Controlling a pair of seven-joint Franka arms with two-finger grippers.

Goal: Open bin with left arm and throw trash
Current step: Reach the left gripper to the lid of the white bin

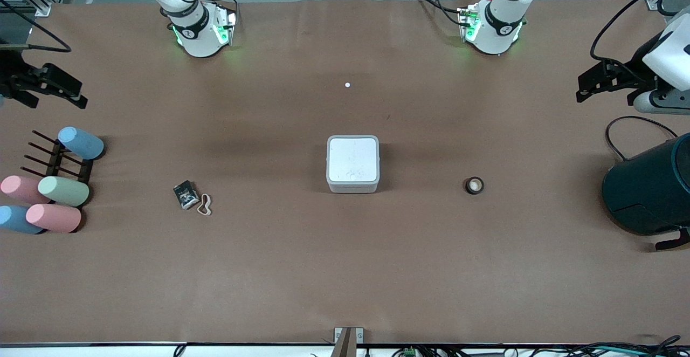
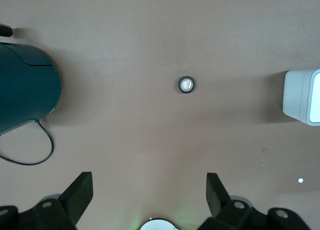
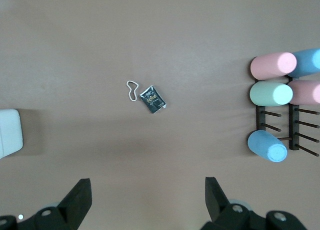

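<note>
I expect the white lid (image 1: pixel 353 159) to swing up and stay standing when I press it, because it lies level inside the bin's smooth rim (image 1: pixel 353 183).
The light-grey bin (image 1: pixel 353 164) stands at the table's middle with its white lid shut; it also shows in the left wrist view (image 2: pixel 300 96) and the right wrist view (image 3: pixel 10 132). The black wrapper (image 1: pixel 185 194) (image 3: pixel 153 100) and the white rubber band (image 1: pixel 205 204) (image 3: pixel 132 90) lie together toward the right arm's end. The black tape roll (image 1: pixel 474 185) (image 2: pixel 186 85) lies beside the bin toward the left arm's end. My left gripper (image 1: pixel 593 84) (image 2: pixel 150 190) is open, empty and high over the left arm's end. My right gripper (image 1: pixel 59 87) (image 3: pixel 148 192) is open, empty and high over the right arm's end.
A large dark teal cylinder (image 1: pixel 647 190) (image 2: pixel 25 85) with a black cable lies at the left arm's end. Several pastel cylinders (image 1: pixel 54 190) (image 3: pixel 272 93) sit on a dark peg rack (image 1: pixel 64 160) at the right arm's end. A small white dot (image 1: pixel 347 84) marks the table.
</note>
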